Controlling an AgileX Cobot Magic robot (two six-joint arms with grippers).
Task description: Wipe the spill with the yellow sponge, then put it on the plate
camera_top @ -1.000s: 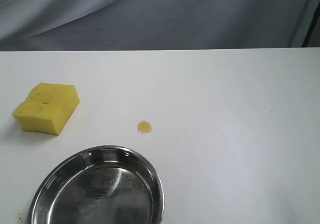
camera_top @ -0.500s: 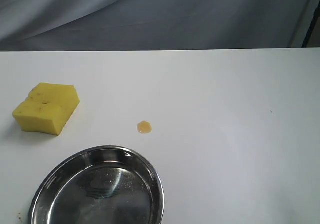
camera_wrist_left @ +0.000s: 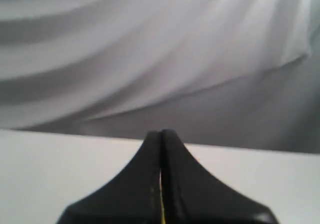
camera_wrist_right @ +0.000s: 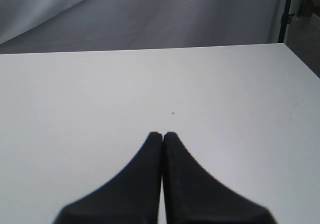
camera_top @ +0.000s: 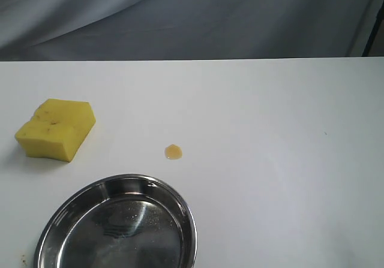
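Note:
My left gripper will make the yellow sponge crease inward around it when I pinch the sponge and wipe with it, because dark pits dent the sponge's top side.
The yellow sponge lies at the left of the white table in the exterior view, with dark pits on its top face. A small amber spill sits to its right, near the middle. The steel plate stands at the front left, nothing in it. Neither arm shows in the exterior view. My left gripper is shut, black fingers pressed together, nothing held, facing the grey curtain over the table. My right gripper is shut too, holding nothing, above bare white table.
A grey draped curtain hangs behind the table's far edge. The table's right edge and a dark stand show in the right wrist view. A tiny dark speck marks the table ahead of the right gripper.

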